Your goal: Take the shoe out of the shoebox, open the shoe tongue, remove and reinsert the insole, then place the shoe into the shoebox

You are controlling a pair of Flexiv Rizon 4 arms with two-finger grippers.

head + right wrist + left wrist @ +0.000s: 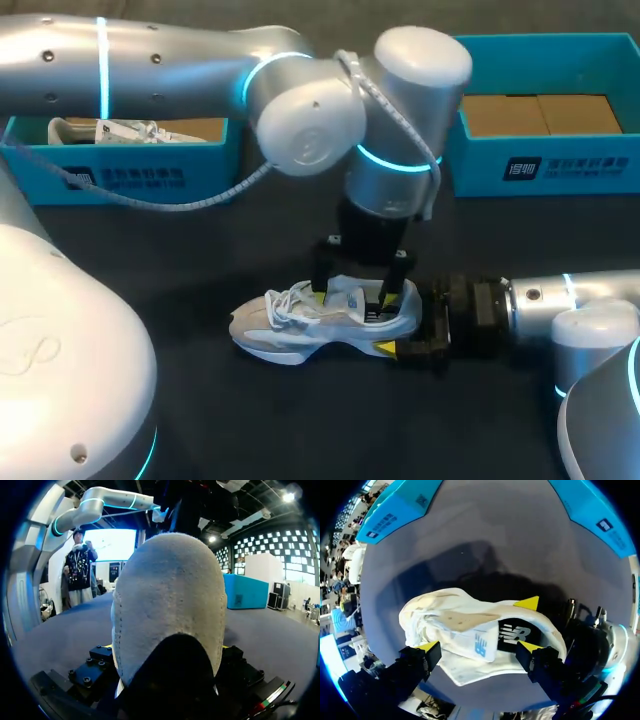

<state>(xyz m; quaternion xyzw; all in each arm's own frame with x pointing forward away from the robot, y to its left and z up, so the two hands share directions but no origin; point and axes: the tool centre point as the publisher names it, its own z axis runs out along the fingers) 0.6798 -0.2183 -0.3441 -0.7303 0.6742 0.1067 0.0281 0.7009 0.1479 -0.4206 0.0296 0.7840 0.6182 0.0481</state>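
I expect the tongue [341, 303] to fold back over the laces when I pull it toward the toe, because the pale tongue's loose end [359, 303] is lying over the insole.
A white and grey sneaker [320, 320] lies on its sole on the dark table, toe to the left. My right gripper [405, 345] comes in low from the right and is shut on the sneaker's heel [167, 605], which fills the space between its black fingers [97, 657]. My left gripper [362, 292] hangs straight over the shoe's opening, open wide. In the left wrist view the left gripper [479, 647] has its yellow tips on either side of the white tongue [470, 640], apart from it. The dark insole [512, 632] shows inside the shoe.
A blue shoebox [120, 172] at the back left holds another white shoe [110, 130]. A second blue shoebox [545, 165] at the back right shows brown cardboard inside. My left arm's elbow [310, 120] hangs over the table's middle.
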